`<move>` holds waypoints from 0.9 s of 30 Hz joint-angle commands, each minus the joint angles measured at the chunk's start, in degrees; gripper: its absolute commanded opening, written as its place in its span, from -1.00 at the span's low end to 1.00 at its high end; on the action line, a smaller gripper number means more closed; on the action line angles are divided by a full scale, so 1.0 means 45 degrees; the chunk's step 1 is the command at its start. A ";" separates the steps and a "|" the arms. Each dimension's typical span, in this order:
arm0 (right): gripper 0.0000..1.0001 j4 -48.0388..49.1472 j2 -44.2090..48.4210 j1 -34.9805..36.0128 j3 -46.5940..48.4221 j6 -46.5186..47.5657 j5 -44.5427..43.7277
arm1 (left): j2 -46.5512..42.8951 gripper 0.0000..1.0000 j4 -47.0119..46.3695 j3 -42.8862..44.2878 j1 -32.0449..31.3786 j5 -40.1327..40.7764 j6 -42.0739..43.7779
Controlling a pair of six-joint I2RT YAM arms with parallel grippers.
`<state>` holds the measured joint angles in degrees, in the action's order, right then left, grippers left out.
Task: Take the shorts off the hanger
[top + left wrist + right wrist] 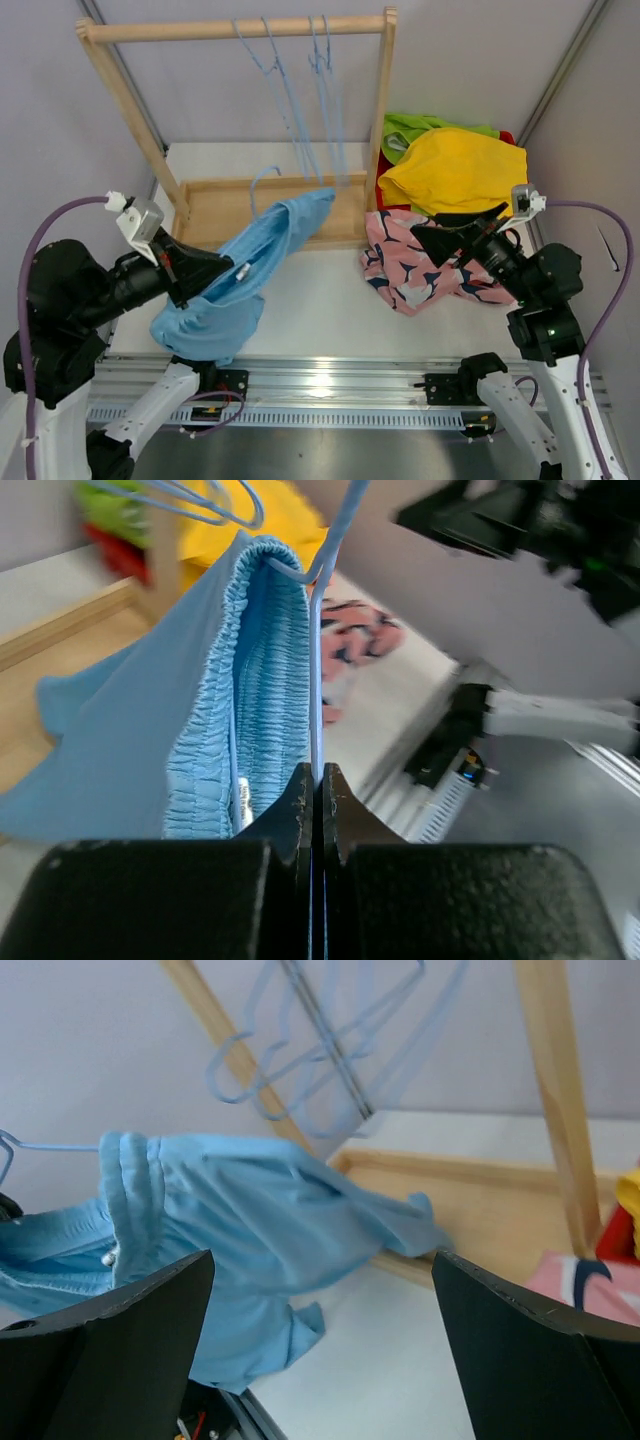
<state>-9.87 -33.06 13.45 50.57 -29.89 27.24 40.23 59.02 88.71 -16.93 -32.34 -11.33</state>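
My left gripper has the hanger (256, 190), and the shorts' far end (318, 206) points over the rack's tray. My left gripper should therefore swing the hanger toward my right gripper, which can pull the shorts off.
The light blue shorts (255, 262) hang on a blue wire hanger (262, 178) that is off the rack and held well above the table's left front. My left gripper (215, 272) is shut on the hanger's wire (317, 680), beside the shorts' ruffled waistband (250, 680). My right gripper (440, 240) is open and empty above the pink whale-print shorts (420, 275). It faces the blue shorts (260, 1220) across the table. The yellow shorts (455, 170) lie piled on the lime green shorts (420, 127) in a red tray (384, 165) at the back right.
The wooden rack (230, 28) stands at the back with its base tray (215, 205). Several empty blue hangers (300, 100) hang from its bar. Its right post (385, 120) stands next to the pile of shorts.
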 commanded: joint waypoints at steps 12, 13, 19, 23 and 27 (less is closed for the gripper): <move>0.99 0.0436 -0.1442 0.2515 0.2298 0.0528 -0.0406 | 0.0689 -1.00 -0.2727 0.2667 -0.2175 -0.3050 -0.1467; 0.99 0.0396 -0.1462 0.2654 0.2260 0.0567 -0.0564 | 0.0747 -1.00 -0.2649 0.2748 -0.2195 -0.2932 -0.1389; 0.99 0.0493 -0.1073 0.3182 0.1538 0.0412 -0.1073 | 0.1333 -1.00 -0.2277 0.3022 -0.2176 -0.2152 -0.1134; 0.99 0.0417 -0.0566 0.3222 0.1224 0.0450 -0.1540 | 0.1607 -1.00 -0.2005 0.3178 -0.2176 -0.1780 -0.0823; 0.99 -0.0189 0.0333 0.3241 0.1477 0.0918 -0.3570 | 0.1667 -1.00 -0.1594 0.3139 -0.2176 -0.1076 -0.0587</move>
<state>-10.92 -34.96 27.66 55.88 -27.97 18.70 47.48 53.93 100.86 -26.46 -41.21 -15.84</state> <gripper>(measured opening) 0.993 0.023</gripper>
